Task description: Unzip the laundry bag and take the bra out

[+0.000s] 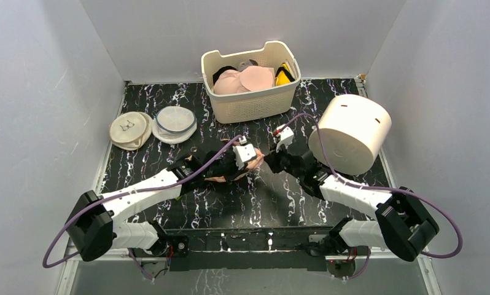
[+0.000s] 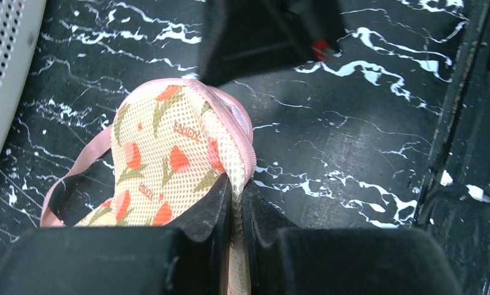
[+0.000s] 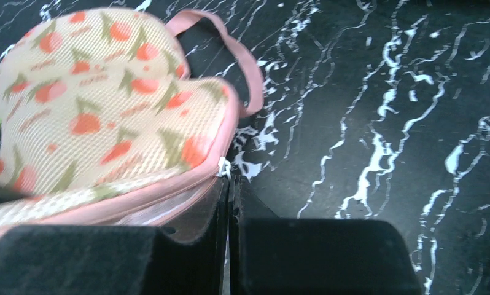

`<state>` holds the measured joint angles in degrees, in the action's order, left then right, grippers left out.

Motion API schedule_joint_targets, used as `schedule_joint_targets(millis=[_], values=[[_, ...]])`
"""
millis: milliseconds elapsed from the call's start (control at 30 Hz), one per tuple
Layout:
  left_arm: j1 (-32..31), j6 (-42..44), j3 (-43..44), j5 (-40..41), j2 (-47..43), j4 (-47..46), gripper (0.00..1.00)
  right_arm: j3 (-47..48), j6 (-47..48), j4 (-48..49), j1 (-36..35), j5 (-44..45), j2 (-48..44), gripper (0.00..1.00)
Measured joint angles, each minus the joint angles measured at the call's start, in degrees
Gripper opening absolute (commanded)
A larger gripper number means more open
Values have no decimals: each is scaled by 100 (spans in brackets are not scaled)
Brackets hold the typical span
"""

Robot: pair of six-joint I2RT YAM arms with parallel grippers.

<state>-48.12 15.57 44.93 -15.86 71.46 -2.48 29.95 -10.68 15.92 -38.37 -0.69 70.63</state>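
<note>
Next, I open my left gripper, let the bag turn freely, and pinch the opened rim before unzipping further, because the bag's pink-edged rim bends sharply at the zipper pull.
The laundry bag lies on the table, peach mesh with tulip print, pink edging and a pink loop. In the top view only a small part of the bag shows under my left arm. My left gripper is shut on the bag's pink-edged rim, with mesh pinched between the fingers. My right gripper is shut at the bag's edge, on the small white zipper pull. Both grippers meet at mid-table, left and right. The bra is in the basket at the back.
A cream slotted basket stands at the back with pale pink cups and a yellow-and-black item. Two round white mesh discs lie at the back left. A large white cylinder stands right of my right arm.
</note>
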Motion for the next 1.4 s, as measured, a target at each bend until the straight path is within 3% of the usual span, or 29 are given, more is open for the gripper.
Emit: schedule_joint_targets(millis=[233,300,467,567,867,1133,1233,1400], values=[[-212,284,-151,15,-190,-164,0,286,15,-431,590,-216,22,0],[-212,302,-151,17,-181,-175,6,337,92,-570,678,-341,9,0],[-229,306,-151,-55,-114,-105,39,337,431,-863,776,-811,-192,0],[-234,275,-151,-164,-101,-50,51,326,494,-881,815,-1110,-348,0],[-238,83,-151,-409,-98,-160,65,205,422,-811,686,-1696,-533,0],[-238,-306,-149,-164,245,-376,61,107,66,-654,162,-1681,-505,0],[-238,-396,-120,-22,463,-321,53,107,4,-629,13,-1681,-490,0],[-238,-466,-26,179,675,-245,30,107,-7,-627,-76,-1637,-490,0]])
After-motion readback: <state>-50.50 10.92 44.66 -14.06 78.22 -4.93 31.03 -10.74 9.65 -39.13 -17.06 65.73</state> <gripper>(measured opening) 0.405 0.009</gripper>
